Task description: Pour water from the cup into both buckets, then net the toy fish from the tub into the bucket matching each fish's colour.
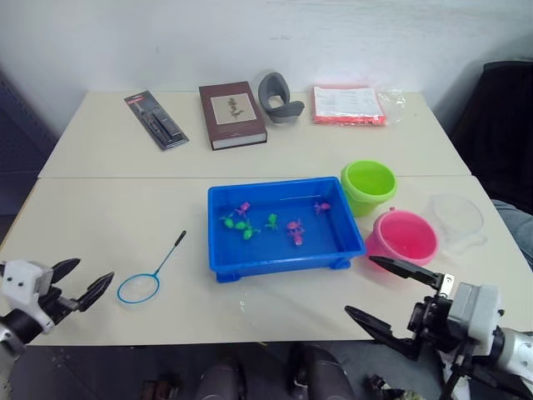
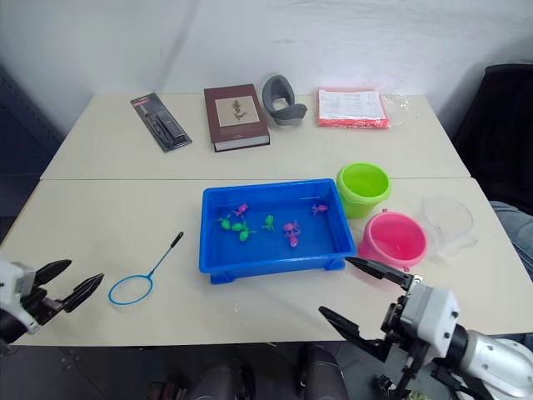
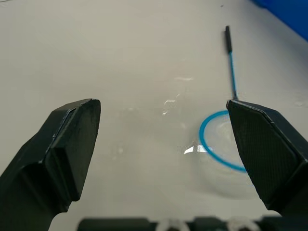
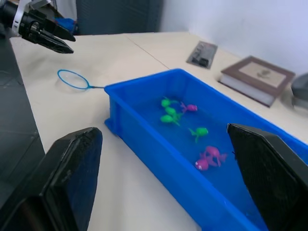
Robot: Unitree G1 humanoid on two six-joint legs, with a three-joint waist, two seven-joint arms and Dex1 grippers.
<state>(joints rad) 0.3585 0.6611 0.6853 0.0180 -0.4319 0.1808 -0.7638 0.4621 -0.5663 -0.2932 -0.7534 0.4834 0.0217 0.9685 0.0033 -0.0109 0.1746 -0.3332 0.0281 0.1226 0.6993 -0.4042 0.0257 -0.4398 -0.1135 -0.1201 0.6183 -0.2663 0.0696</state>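
Observation:
The blue hoop net [image 1: 156, 275] is lying flat, with its see-through middle [image 1: 138, 288] inside the net's rim. Its shallow mesh will carry toy fish close to the level of the net's rim when I lift.
The blue tub [image 1: 275, 267] sits mid-table with several small green and pink toy fish [image 1: 271, 220] in it. To its right stand the lime green bucket [image 1: 367, 187] and the pink bucket [image 1: 403, 237], both upright. The clear cup [image 1: 456, 221] stands just right of the pink bucket. A blue hoop net [image 1: 138, 288] with a black-tipped handle lies on the table left of the tub. My left gripper [image 1: 87, 279] is open just left of the net hoop [image 3: 219, 144], holding nothing. My right gripper [image 1: 361, 287] is open and holds nothing, near the table's front edge, below the pink bucket.
Along the back table lie a black packaged tool [image 1: 156, 119], a brown book [image 1: 232, 114], a grey curved object [image 1: 279, 97] and a red-edged packet of papers [image 1: 348, 105]. A seam splits the two tables. A dark chair [image 1: 508, 125] stands at the right.

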